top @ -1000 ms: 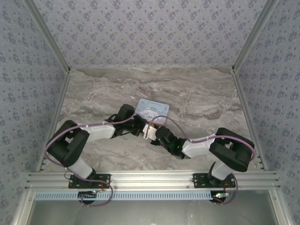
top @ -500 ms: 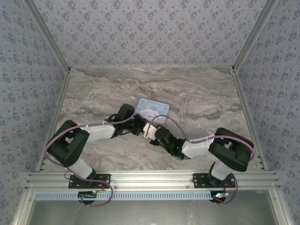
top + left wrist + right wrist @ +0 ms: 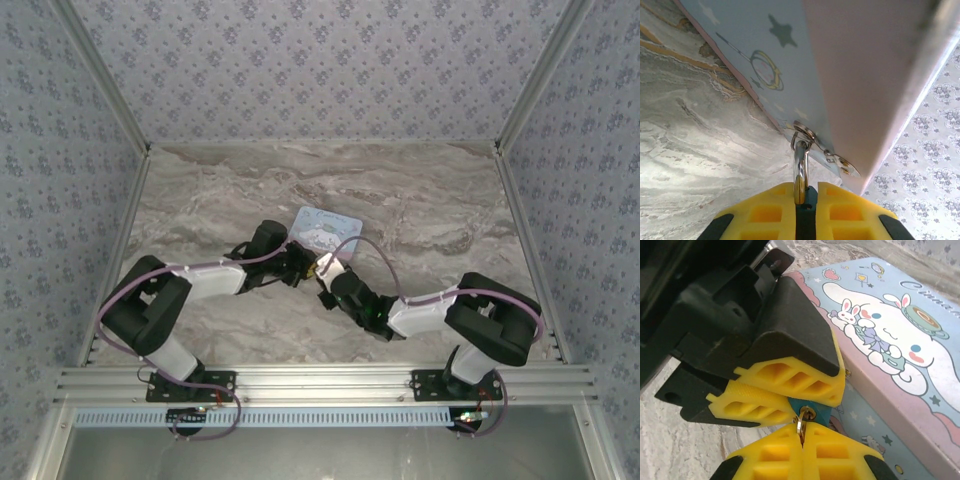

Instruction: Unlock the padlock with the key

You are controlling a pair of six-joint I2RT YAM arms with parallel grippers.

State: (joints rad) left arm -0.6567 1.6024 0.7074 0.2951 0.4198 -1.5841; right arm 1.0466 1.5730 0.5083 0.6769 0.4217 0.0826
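The tin sits crooked (image 3: pixel 327 229) and unheld while both my grippers are at the padlock, so next my left gripper lets go of the padlock and steadies the tin's side (image 3: pixel 296 224).
The padlock (image 3: pixel 819 413) is a small blue body whose chrome shackle (image 3: pixel 800 162) passes through the hasp of the light blue cartoon tin (image 3: pixel 785 65). My left gripper (image 3: pixel 806 194) is shut on the padlock body, its yellow fingers (image 3: pixel 795 377) pressed on both sides. My right gripper (image 3: pixel 802 439) is shut on the brass key (image 3: pixel 800 425), gripped edge-on, with the key's tip at the padlock's keyhole. From above, both grippers (image 3: pixel 312 268) meet at the tin's near edge (image 3: pixel 325 228).
The tin lies on a marble-patterned table (image 3: pixel 430 220), with patterned walls on three sides. Both arms reach inward from their bases at the near rail (image 3: pixel 320 380).
My right gripper has shut on the key and rolled at the padlock, turning the key. The left gripper has kept its hold.
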